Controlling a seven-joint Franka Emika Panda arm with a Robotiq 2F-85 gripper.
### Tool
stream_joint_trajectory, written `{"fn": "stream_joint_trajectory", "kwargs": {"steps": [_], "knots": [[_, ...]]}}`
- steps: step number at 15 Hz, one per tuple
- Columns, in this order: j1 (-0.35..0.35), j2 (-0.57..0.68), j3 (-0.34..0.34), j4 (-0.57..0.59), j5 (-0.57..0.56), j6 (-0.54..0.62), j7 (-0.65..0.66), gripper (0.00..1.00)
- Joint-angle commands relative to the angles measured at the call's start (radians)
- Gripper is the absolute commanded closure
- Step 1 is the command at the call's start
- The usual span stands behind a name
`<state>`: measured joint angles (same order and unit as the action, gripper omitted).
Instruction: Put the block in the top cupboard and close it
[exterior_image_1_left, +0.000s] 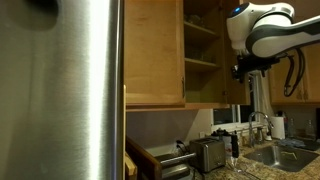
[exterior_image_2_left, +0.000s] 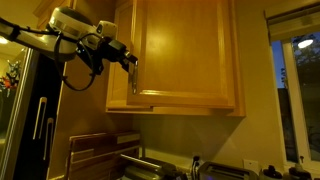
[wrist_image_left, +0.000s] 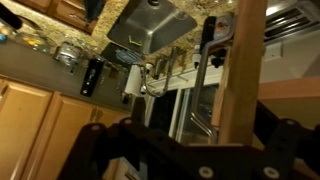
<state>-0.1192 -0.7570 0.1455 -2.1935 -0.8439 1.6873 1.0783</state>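
I should swing the cupboard door wide and then back clear toward the closed door (exterior_image_1_left: 155, 55), because the cupboard door is partly open with its edge (wrist_image_left: 241, 75) among my gripper's open fingers.
The top cupboard (exterior_image_1_left: 155, 50) is honey-coloured wood. One door (exterior_image_2_left: 185, 55) stands open, showing bare-looking shelves (exterior_image_1_left: 200, 62). My gripper (exterior_image_1_left: 243, 70) hangs at the free edge of that open door, close to its slim metal handle (exterior_image_2_left: 133, 82), and is also seen in an exterior view (exterior_image_2_left: 131, 60). In the wrist view the gripper (wrist_image_left: 190, 132) is open with its dark fingers spread wide. The door's wooden edge (wrist_image_left: 250, 70) and bar handle (wrist_image_left: 205, 95) rise just beyond them. No block shows in any view.
A tall steel fridge (exterior_image_1_left: 70, 90) fills the side next to the cupboard. Below on the counter are a toaster (exterior_image_1_left: 208, 152), a sink (exterior_image_1_left: 285, 155) with a faucet (exterior_image_1_left: 258, 122), and wooden boards (exterior_image_2_left: 95, 150). A window (exterior_image_2_left: 295, 90) lies beyond the door.
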Motion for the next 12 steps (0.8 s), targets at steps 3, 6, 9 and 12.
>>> {"fn": "stream_joint_trajectory", "kwargs": {"steps": [3,6,9,12], "knots": [[-0.081,0.026,-0.138,0.014,-0.198,-0.113,-0.028,0.0],[-0.11,0.069,-0.196,0.039,-0.278,-0.191,-0.019,0.0],[-0.062,0.07,-0.238,0.036,-0.242,-0.179,-0.08,0.0],[0.006,0.041,-0.229,0.018,-0.147,-0.122,-0.127,0.0]]}}
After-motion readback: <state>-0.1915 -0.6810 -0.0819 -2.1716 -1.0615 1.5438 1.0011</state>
